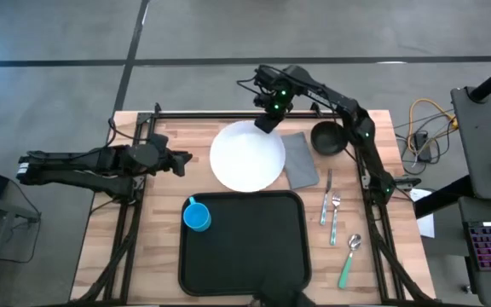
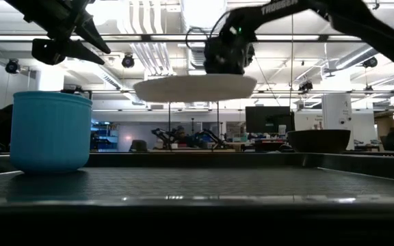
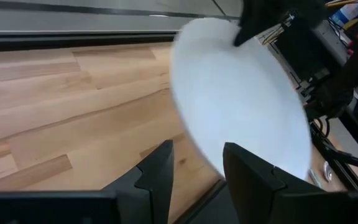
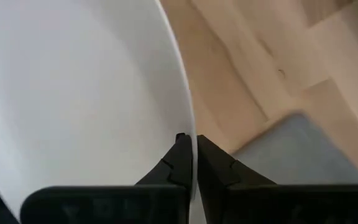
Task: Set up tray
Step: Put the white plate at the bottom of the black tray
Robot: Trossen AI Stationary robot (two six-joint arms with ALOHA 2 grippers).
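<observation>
The white plate (image 1: 246, 159) is level and the black tray (image 1: 242, 248) is clear beside the blue cup, so my right gripper should go on carrying the plate until it rests there.
A white round plate (image 1: 247, 155) hangs in the air over the table's far middle, and my right gripper (image 1: 268, 120) is shut on its far edge. In the low view the plate (image 2: 195, 87) floats level above the table. The black tray (image 1: 262, 256) lies at the near middle; a blue cup (image 1: 197, 215) stands upright on its far left corner. My left gripper (image 1: 183, 159) waits open to the left of the plate, touching nothing. In its wrist view the left gripper (image 3: 196, 169) points toward the plate (image 3: 241, 106). My right gripper pinches the plate's rim (image 4: 188, 118) at its far edge between the two fingers (image 4: 178, 163), one on the upper face and one beneath. The fingers come from the far side, slanting down. The plate is lifted clear of the table and sits about level.
A grey napkin (image 1: 301, 159) lies flat right of the plate, with a black bowl (image 1: 328, 138) beyond it. A knife and fork (image 1: 331, 205) and a green-handled spoon (image 1: 349, 260) lie right of the tray. Bare wood shows left of the tray.
</observation>
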